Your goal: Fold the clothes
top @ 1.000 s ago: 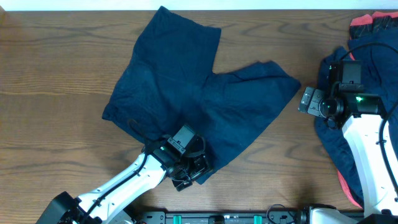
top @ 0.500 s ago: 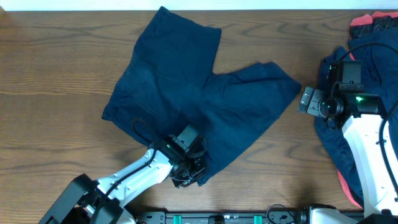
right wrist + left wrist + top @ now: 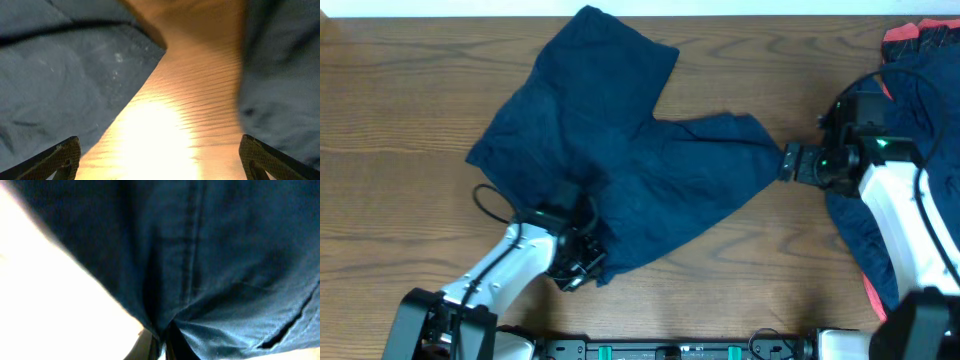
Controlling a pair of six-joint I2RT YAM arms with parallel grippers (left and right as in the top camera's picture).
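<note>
The navy shorts are lying crooked and my left gripper is on the near corner [image 3: 611, 271] of their waist, so next my right gripper grabs the loose leg tip [image 3: 765, 152] and lifts the shorts clear.
The clothes on the table are navy shorts [image 3: 620, 140] with two wide legs, spread flat across the middle. My left gripper [image 3: 582, 260] is shut on the near corner of their waist. In the left wrist view the dark cloth [image 3: 210, 255] covers the upper right, with bright bare table at the lower left, and gathers into the shut jaws [image 3: 161, 347]. My right gripper [image 3: 787, 162] stands open just off the tip of the right leg. In the right wrist view its wide-apart fingers [image 3: 162, 160] frame bare wood, with navy cloth [image 3: 55, 85] at the left.
A heap of more navy clothes [image 3: 920, 110] with a red-trimmed piece [image 3: 910, 38] lies at the right edge, under the right arm. A thin dark cord loop [image 3: 482, 198] sticks out left of the shorts. Bare wooden table [image 3: 400, 120] lies to the left.
The left gripper closed on the near corner of the shorts' waist and pulled it left, dragging the garment with it. The right gripper moved left up to the right leg's tip.
</note>
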